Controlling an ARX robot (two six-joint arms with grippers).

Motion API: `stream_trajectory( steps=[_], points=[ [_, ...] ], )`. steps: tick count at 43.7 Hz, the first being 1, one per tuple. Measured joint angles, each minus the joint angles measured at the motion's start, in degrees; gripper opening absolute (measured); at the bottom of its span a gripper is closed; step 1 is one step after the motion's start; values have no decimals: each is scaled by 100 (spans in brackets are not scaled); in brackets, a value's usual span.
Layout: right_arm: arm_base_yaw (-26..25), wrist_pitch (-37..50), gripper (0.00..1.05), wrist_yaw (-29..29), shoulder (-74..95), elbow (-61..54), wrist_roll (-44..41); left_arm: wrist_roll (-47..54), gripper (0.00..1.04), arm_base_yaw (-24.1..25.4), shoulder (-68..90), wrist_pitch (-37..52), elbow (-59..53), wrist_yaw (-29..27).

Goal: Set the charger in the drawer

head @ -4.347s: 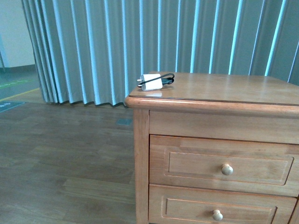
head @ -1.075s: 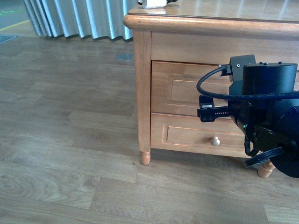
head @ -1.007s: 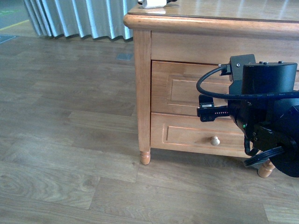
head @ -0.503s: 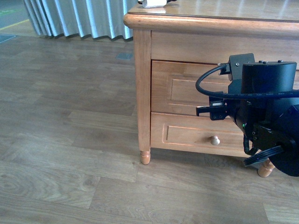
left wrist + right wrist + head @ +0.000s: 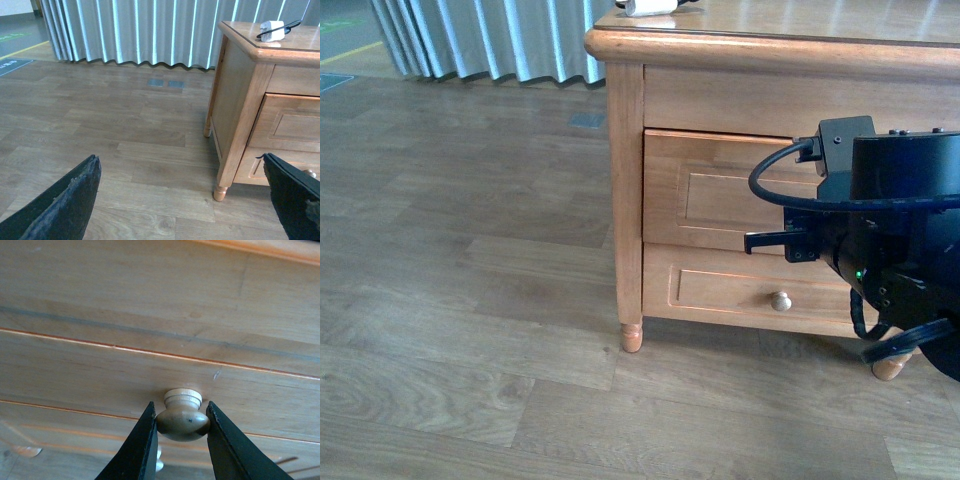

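Observation:
The black cable [image 5: 289, 27] is bunched up close against the white block, so the cable will stay bundled and come along when I carry the charger [image 5: 272, 31].
The charger [image 5: 646, 7], a white block with a black cable, lies on the cabinet top at its front left corner; it also shows in the left wrist view [image 5: 273, 28]. The upper drawer [image 5: 715, 190] has a recessed-panel front. My right gripper [image 5: 765, 241] is at this front, and the arm hides the knob in the front view. In the right wrist view my right gripper [image 5: 180, 414] is shut on the round knob [image 5: 182, 422], one finger on each side. My left gripper [image 5: 179, 160] is open and empty above the floor, left of the cabinet.
The lower drawer [image 5: 720, 290] with its own knob [image 5: 780, 301] sits under the upper one. The cabinet [image 5: 625, 200] stands on short turned feet [image 5: 632, 338] on a wood floor. Grey-blue curtains [image 5: 150, 30] hang behind.
The view has dropped from the cabinet top to its front. Over the last second my right arm has shifted a little to the right at the upper drawer front. The charger has not moved.

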Motion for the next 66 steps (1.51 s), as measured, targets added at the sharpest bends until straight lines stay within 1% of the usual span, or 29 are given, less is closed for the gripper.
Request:
stream_trajectory(
  steps=[10, 15, 25, 33, 38, 42, 48, 50, 53, 54, 56, 58, 62, 65, 66],
  points=[
    [96, -511, 23, -192, -944, -1095, 437, 0, 99, 0, 0, -2, 0, 0],
    [118, -855, 23, -485, -1569, -1735, 579, 0, 99, 0, 0, 0, 0, 0],
    [131, -1191, 23, -1095, -2686, -2929, 575, 0, 99, 0, 0, 0, 0, 0],
    [210, -1460, 23, -1346, -3515, -3676, 581, 0, 99, 0, 0, 0, 0, 0],
    [192, -1829, 44, -1296, -4236, -3974, 691, 2, 99, 0, 0, 0, 0, 0],
    [31, -2691, 64, -1412, -5405, -4175, 782, 0, 99, 0, 0, 0, 0, 0],
    [-219, -3864, 83, -1580, -6846, -4332, 789, 0, 99, 0, 0, 0, 0, 0],
    [-341, -4264, 90, -1567, -7399, -4334, 765, 0, 99, 0, 0, 0, 0, 0],
    [-560, -4719, 98, -1510, -8196, -4334, 706, 0, 99, 0, 0, 0, 0, 0],
    [-605, -4791, 98, -1515, -8336, -4334, 706, 0, 99, 0, 0, -2, 0, 0],
    [-879, -5154, 96, -1639, -9033, -4334, 662, 0, 99, 0, 0, 0, 0, 0],
    [-1150, -5353, 96, -1718, -9584, -4345, 573, 0, 99, 0, 0, -2, 0, 0],
    [-1622, -5401, 96, -2031, -10306, -4485, 315, 2, 99, 0, 0, 0, 0, 0],
    [-2013, -5462, 96, -2430, -10657, -4586, 306, 0, 99, 0, 0, 0, 0, 0],
    [-2157, -5451, 96, -2452, -10786, -4629, 293, 0, 99, 0, 0, 0, 0, 0]
  ],
)
